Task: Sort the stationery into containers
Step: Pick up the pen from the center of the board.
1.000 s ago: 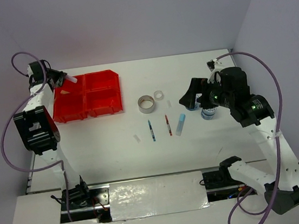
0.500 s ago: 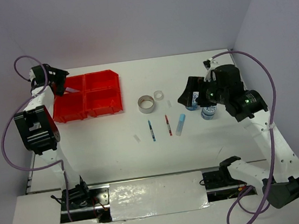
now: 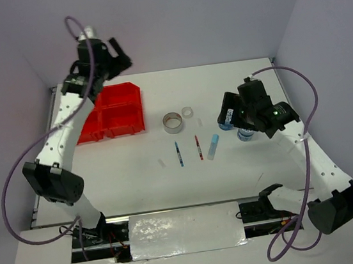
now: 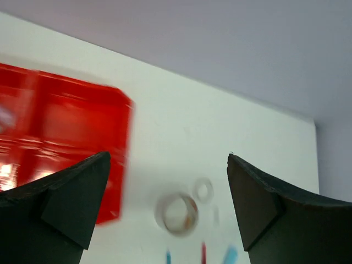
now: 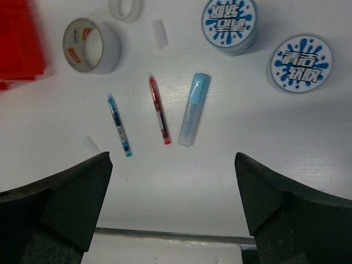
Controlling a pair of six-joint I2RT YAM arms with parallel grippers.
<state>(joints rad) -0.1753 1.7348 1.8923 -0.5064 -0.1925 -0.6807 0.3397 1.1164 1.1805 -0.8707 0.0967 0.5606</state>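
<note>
The light-blue stick lies near my right gripper, far from the red containers [image 3: 120,110], so next my right gripper lifts the stick [image 3: 213,147] and passes it to my left gripper.
The red containers [image 3: 113,113] sit at the back left, and the left wrist view shows them blurred [image 4: 55,126]. My left gripper [image 3: 114,57] hangs high over their back edge, open and empty [image 4: 168,157]. On the table lie a grey tape ring [image 5: 91,45], a clear tape ring [image 5: 125,7], a blue pen [image 5: 119,125], a red pen [image 5: 159,117], a light-blue stick [image 5: 193,109] and two blue-white tubs [image 5: 229,23] [image 5: 301,62]. My right gripper [image 5: 173,157] is open above them, further back than the pens, holding nothing. From above it [image 3: 229,111] partly covers one tub.
Two small clear caps lie loose, one [image 5: 160,34] by the clear ring and one [image 5: 92,144] left of the blue pen. The table's front edge [image 5: 165,234] runs low in the right wrist view. Purple walls enclose the back and sides.
My left gripper opened and let go of a whitish stick over the containers, then the arm swung up and right. My right arm shifted slightly left.
</note>
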